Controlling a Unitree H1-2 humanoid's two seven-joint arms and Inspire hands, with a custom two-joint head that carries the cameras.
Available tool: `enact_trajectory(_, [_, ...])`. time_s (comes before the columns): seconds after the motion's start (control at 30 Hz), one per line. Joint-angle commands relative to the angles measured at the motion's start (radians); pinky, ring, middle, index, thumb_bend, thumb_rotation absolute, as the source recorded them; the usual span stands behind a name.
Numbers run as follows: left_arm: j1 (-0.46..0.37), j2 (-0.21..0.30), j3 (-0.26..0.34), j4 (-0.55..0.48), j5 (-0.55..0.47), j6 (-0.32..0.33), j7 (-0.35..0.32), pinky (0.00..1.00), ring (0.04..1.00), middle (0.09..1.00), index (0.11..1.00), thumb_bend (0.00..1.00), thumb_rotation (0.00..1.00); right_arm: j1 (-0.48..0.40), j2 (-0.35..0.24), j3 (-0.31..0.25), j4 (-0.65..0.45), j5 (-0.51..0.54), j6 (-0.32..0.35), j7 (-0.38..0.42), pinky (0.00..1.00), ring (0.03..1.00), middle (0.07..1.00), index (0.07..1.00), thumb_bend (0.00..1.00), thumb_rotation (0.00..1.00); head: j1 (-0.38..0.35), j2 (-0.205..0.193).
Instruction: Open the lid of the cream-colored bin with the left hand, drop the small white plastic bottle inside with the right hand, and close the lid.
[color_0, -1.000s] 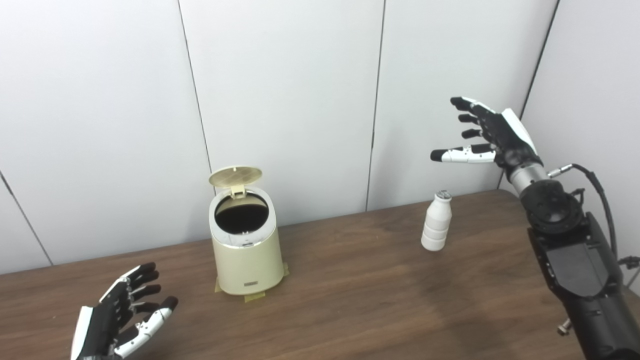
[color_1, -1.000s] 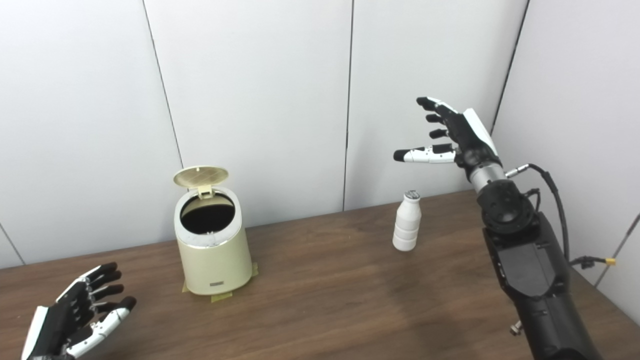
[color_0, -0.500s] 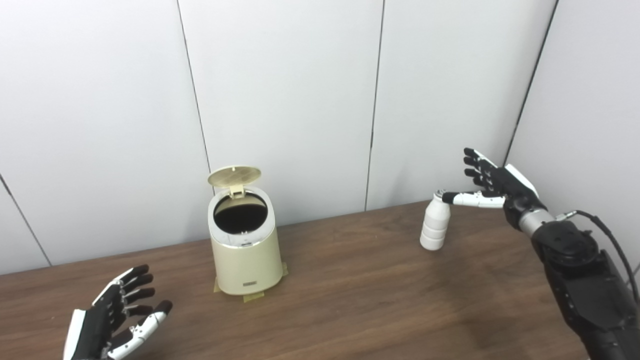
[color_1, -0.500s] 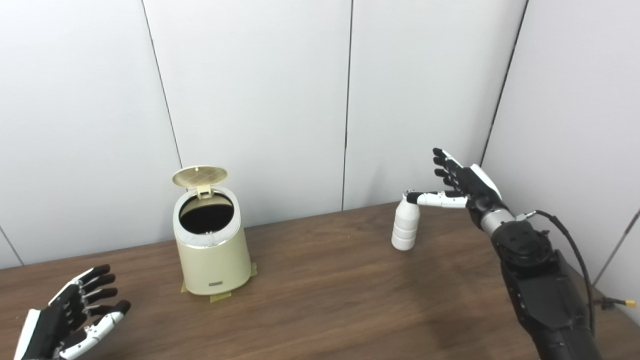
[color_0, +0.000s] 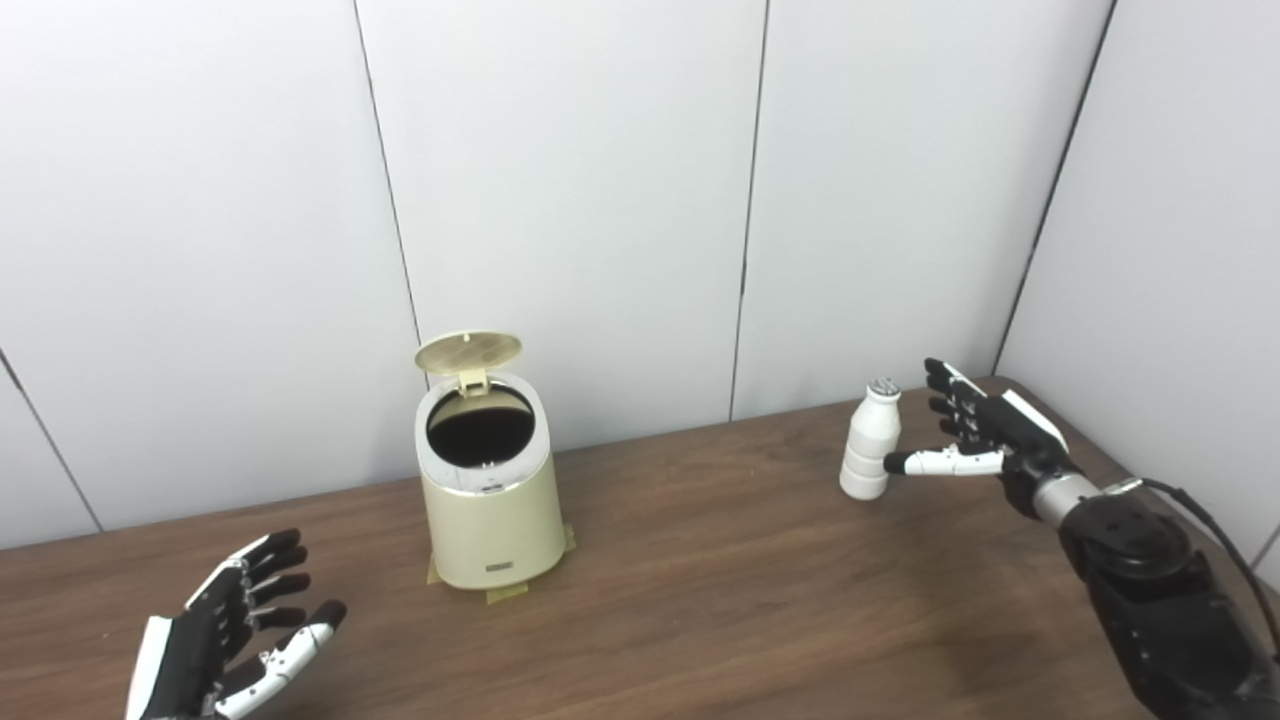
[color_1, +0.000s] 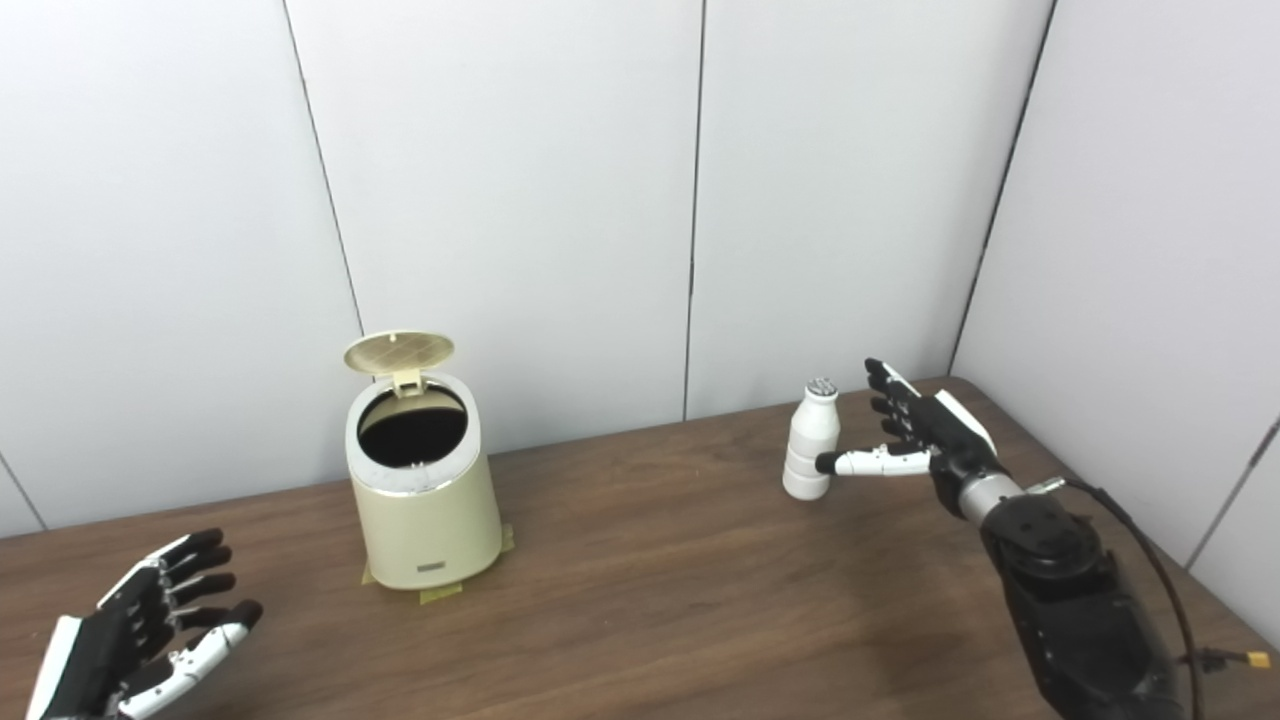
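The bottle (color_0: 870, 442) is at least as tall as the bin's front (color_0: 495, 524), so once I drop it in, it should stand upright inside with its cap near the bin's rim.
The cream-colored bin (color_0: 492, 510) stands on the table left of centre, its round lid (color_0: 468, 352) tipped up and its dark inside showing. The small white plastic bottle (color_0: 872, 441) stands upright at the back right. My right hand (color_0: 975, 435) is open just right of the bottle, thumb tip at its lower side, fingers spread behind it and not closed on it. My left hand (color_0: 225, 640) is open, palm facing right, low over the table's front left, well apart from the bin.
The brown wooden table (color_0: 700, 590) runs to white wall panels (color_0: 560, 200) close behind the bin and bottle. Tape patches (color_0: 508, 594) hold the bin's base. The table's right corner (color_1: 965, 385) lies just behind my right hand.
My right hand has come down from high above the bottle to its level beside it. My left hand has hardly moved. Bin and bottle stay put.
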Motion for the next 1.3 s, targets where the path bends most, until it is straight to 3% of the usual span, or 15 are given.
enact_trajectory(0.0, [-0.036,0.013,0.006,-0.043,-0.008,-0.015,-0.002,0.63,0.741,0.785,0.799,0.61,0.11,-0.038,-0.015,-0.003,0.01,-0.007,-0.053,-0.02,0.94,0.946,0.992,1.0,0.83,0.16,0.0,0.001])
enact_trajectory(0.47, [-0.034,0.012,0.006,-0.059,-0.012,0.001,-0.015,0.64,0.743,0.786,0.791,0.59,0.06,-0.1,0.043,0.023,0.201,-0.052,-0.173,-0.116,0.84,0.895,0.926,0.944,0.82,0.12,0.003,0.007])
enact_trajectory(0.77, [-0.033,0.012,0.003,-0.06,-0.013,0.003,-0.017,0.65,0.74,0.788,0.786,0.58,0.04,-0.127,0.071,0.018,0.232,-0.044,-0.197,-0.157,0.7,0.817,0.875,0.9,0.81,0.08,0.003,0.011])
enact_trajectory(0.97, [-0.031,0.011,0.001,-0.061,-0.013,0.003,-0.018,0.67,0.749,0.793,0.789,0.58,0.04,-0.138,0.087,0.015,0.222,-0.042,-0.195,-0.177,0.72,0.813,0.848,0.869,0.81,0.06,0.009,0.02])
enact_trajectory(1.07, [-0.03,0.011,0.002,-0.06,-0.018,0.002,-0.02,0.65,0.739,0.789,0.785,0.57,0.02,-0.151,0.113,-0.006,0.238,-0.061,-0.225,-0.263,0.56,0.683,0.755,0.772,0.77,0.01,0.012,0.023])
enact_trajectory(1.1, [-0.031,0.01,0.002,-0.06,-0.018,0.001,-0.021,0.65,0.74,0.787,0.784,0.57,0.01,-0.158,0.117,-0.004,0.258,-0.088,-0.253,-0.308,0.47,0.536,0.624,0.668,0.64,0.0,0.014,0.024])
enact_trajectory(1.17, [-0.031,0.011,0.002,-0.058,-0.018,-0.001,-0.022,0.64,0.74,0.783,0.781,0.57,0.02,-0.167,0.119,-0.001,0.288,-0.116,-0.29,-0.359,0.36,0.409,0.51,0.552,0.54,0.0,0.015,0.026])
enact_trajectory(1.27, [-0.033,0.012,0.0,-0.052,-0.012,-0.007,-0.023,0.62,0.728,0.78,0.774,0.57,0.02,-0.167,0.123,0.0,0.291,-0.125,-0.31,-0.386,0.35,0.396,0.503,0.505,0.52,0.0,0.015,0.026])
